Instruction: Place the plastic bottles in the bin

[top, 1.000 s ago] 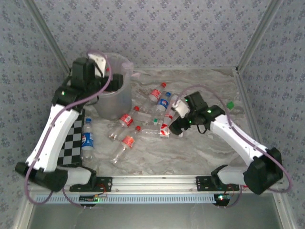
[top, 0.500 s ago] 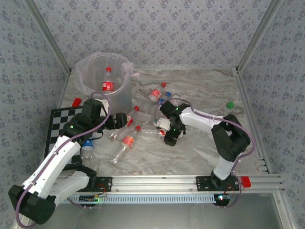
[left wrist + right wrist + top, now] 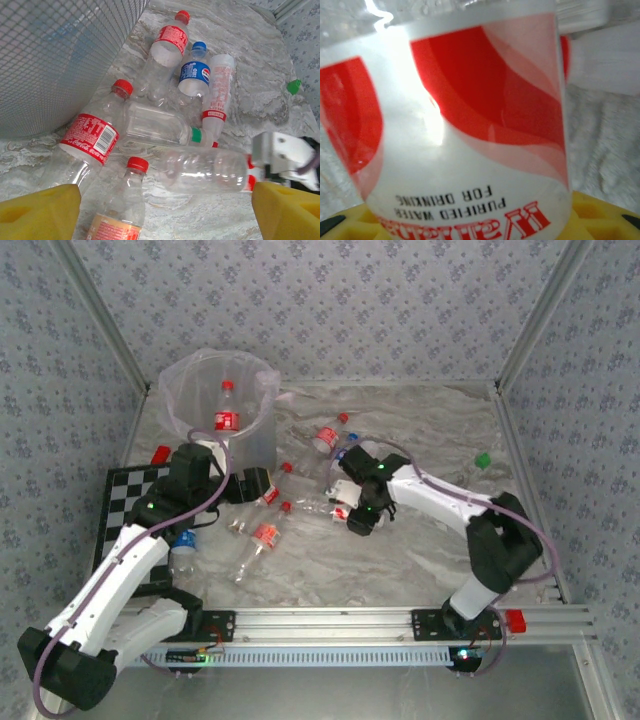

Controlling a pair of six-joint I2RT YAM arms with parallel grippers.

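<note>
The clear bottle's labelled end [image 3: 250, 173] is in my right gripper, across the pile from the bin. So next my left gripper takes the bottle's bottom [image 3: 170, 169] and carries the bottle to the bin.
The bin [image 3: 250, 445] stands at the back left with one red-labelled bottle [image 3: 227, 416] upright inside; its wall [image 3: 60, 60] rises at the left of the left wrist view. Several plastic bottles lie in a pile beside it: a Coke-labelled one [image 3: 90, 137], a red-capped one [image 3: 122, 200], a blue-labelled one [image 3: 195, 72] and a clear one [image 3: 200, 170]. My left gripper [image 3: 165, 212] hangs open over the red-capped bottle and touches nothing. My right gripper [image 3: 358, 515] is shut on the clear bottle's red-and-white labelled end [image 3: 470, 125].
A checkerboard mat [image 3: 115, 505] lies at the left, with a blue-labelled bottle [image 3: 182, 540] at its edge beside my left arm. A small red object [image 3: 160, 453] sits behind the mat. A loose green cap [image 3: 483, 459] lies at the right. Walls enclose the table.
My left gripper has come away from over the bin down to the pile, and a bottle now stands in the bin. My right gripper has settled onto the clear bottle's labelled end.
</note>
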